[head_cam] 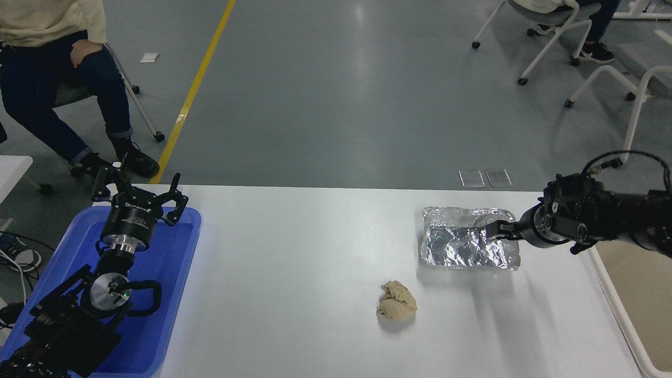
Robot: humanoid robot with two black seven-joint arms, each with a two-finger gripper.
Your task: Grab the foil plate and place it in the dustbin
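The crinkled edge is standing up on its own, so the foil plate will stay spread out instead of hanging limp when I carry it by its rim.
The foil plate, a shallow crinkled silver tray, lies on the white table at the right. My right gripper reaches in low and level from the right edge, open, its fingertips over the plate's right rim; whether they touch the foil I cannot tell. The dustbin, a cream-beige tub, stands off the table's right end, and only its left part shows. My left gripper is parked open above the blue tray at the lower left.
A crumpled beige paper ball lies in front of the foil plate. The blue tray sits at the table's left end. A seated person is at the far left, and chairs stand at the far right.
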